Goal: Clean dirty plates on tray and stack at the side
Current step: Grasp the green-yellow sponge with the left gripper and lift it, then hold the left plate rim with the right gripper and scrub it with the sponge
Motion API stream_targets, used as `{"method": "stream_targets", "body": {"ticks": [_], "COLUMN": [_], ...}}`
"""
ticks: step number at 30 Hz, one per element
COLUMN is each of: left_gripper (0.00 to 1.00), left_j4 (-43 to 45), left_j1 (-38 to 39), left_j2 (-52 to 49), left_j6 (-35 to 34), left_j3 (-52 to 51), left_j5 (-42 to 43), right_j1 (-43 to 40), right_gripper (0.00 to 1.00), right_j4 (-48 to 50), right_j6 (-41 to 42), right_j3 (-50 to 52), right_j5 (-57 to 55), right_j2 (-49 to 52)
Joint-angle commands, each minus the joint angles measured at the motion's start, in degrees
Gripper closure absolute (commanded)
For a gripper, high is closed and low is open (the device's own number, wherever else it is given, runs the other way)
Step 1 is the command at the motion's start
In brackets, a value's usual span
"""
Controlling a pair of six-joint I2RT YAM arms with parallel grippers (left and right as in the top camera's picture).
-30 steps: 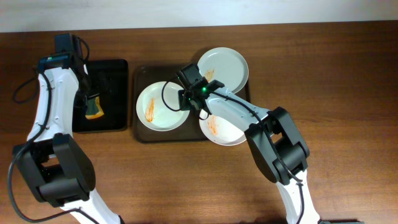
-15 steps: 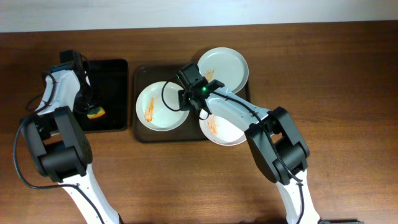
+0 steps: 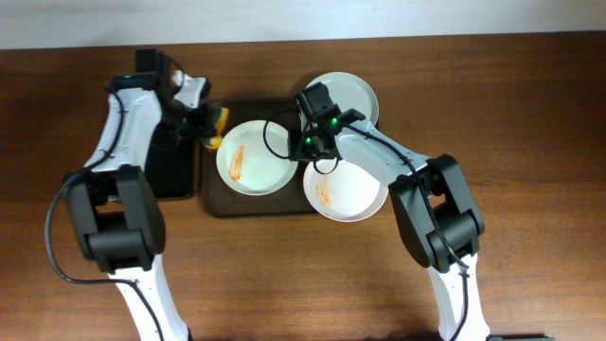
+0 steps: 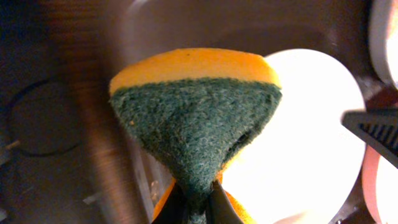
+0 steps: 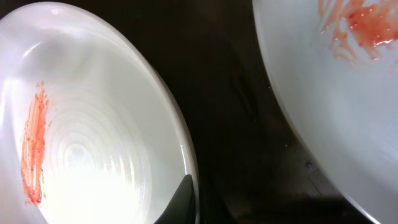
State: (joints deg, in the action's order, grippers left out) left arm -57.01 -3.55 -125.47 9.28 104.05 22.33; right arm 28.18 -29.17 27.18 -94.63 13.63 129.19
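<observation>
My left gripper needs to bring the yellow sponge back down, because an orange smear [image 3: 237, 162] is still on the white plate in my right gripper, and wipe that smear [image 3: 236, 167].
Three plates lie on the brown tray [image 3: 211, 194]. The left white plate [image 3: 248, 161] [image 5: 93, 143] carries an orange smear, and my right gripper [image 3: 302, 144] [image 5: 189, 190] is shut on its right rim. A second white plate [image 3: 348, 194] [image 5: 336, 81], also smeared, lies at the front right. The pale blue-green plate [image 3: 352, 93] is at the back right. My left gripper [image 3: 205, 126] [image 4: 199, 202] is shut on a folded yellow sponge [image 3: 219, 120] [image 4: 196, 118], green side showing. It hangs over the tray's back left corner, beside the left plate [image 4: 311, 143].
A smaller black tray [image 3: 176, 170] lies left of the brown one, partly under my left arm. Bare wooden table [image 3: 530, 142] stretches to the right and front. A pale wall edge runs along the back.
My left gripper shut on the sponge at the black tray and carried it right to the brown tray's back left corner. The held white plate shifted slightly right with my right gripper.
</observation>
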Motion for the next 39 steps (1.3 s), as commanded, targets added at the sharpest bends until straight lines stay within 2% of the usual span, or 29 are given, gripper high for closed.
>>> {"method": "stream_targets", "body": {"ticks": [1, 4, 8, 10, 12, 15, 17, 23, 25, 26, 28, 30, 31, 35, 38, 39], "left_gripper": [0.99, 0.99, 0.99, 0.99, 0.99, 0.99, 0.99, 0.99, 0.99, 0.99, 0.99, 0.99, 0.99, 0.99, 0.99, 0.99], "left_j4": [0.8, -0.5, -6.6, -9.5, -13.7, -17.2, -12.9, 9.9, 10.5, 9.2, 5.0, 2.8, 0.1, -9.5, -13.4, -14.6], "left_j1": [4.1, 5.7, 8.2, 8.4, 8.4, 8.8, 9.4, 14.7, 16.0, 16.4, 16.3, 15.8, 15.2, 13.4, 12.8, 12.7], "left_j2": [1.4, -1.8, -7.0, -9.6, -9.8, -9.8, -9.8, -9.8, -9.8, -9.8, -9.8, -9.7, -9.7, -9.7, -9.7, -9.7], "left_j6": [2.8, -1.1, -3.3, -9.2, -14.4, -19.8, -20.0, -20.0, -19.9, -18.1, -8.3, -5.9, -1.2, 9.9, 13.6, 13.6], "left_j3": [1.0, 1.0, 1.0, 1.0, 1.0, 1.0, 1.0, 1.0, 1.0, 1.0, 1.0, 1.1, 1.1, 1.2, 1.7, 1.9], "left_j5": [-2.3, -2.1, -1.9, -8.1, -19.4, -26.7, -26.4, -23.6, -23.6, -22.7, -12.1, -10.3, -7.0, -6.0, -6.3, -8.8], "right_j1": [-0.1, -0.1, -0.1, -0.2, -0.4, -0.9, -0.9, 0.0, -0.1, -0.1, -0.1, -0.1, -0.1, -0.1, -0.1, -0.1], "right_gripper": [0.96, 0.96, 0.96, 0.96, 0.96, 0.96, 0.96, 0.96, 0.96, 0.96, 0.96, 0.96, 0.96, 0.96, 0.96, 0.96], "right_j4": [-0.2, -0.2, 0.0, 0.0, 0.0, 0.0, 0.0, -1.5, -1.4, -1.3, -1.0, -0.9, -0.8, -0.4, -0.4, -0.4], "right_j6": [0.1, 0.1, 0.1, 0.1, 0.1, 0.1, 0.1, 0.3, 0.3, 0.3, 0.3, 0.3, 0.3, 0.3, 0.3, 0.3], "right_j3": [-0.2, -0.2, -0.2, -0.2, -0.2, -0.2, -0.2, -0.2, -0.2, -0.2, -0.2, -0.2, -0.2, -0.2, -0.2, -0.2], "right_j5": [0.7, 0.7, 0.7, 0.8, 0.8, 0.8, 0.8, 1.6, 1.6, 1.6, 1.6, 1.6, 1.6, 1.6, 1.6, 1.6], "right_j2": [0.7, 0.7, 0.7, 0.7, 0.7, 0.7, 0.7, 0.7, 0.7, 0.7, 0.7, 0.7, 0.7, 0.7, 0.7, 0.7]}}
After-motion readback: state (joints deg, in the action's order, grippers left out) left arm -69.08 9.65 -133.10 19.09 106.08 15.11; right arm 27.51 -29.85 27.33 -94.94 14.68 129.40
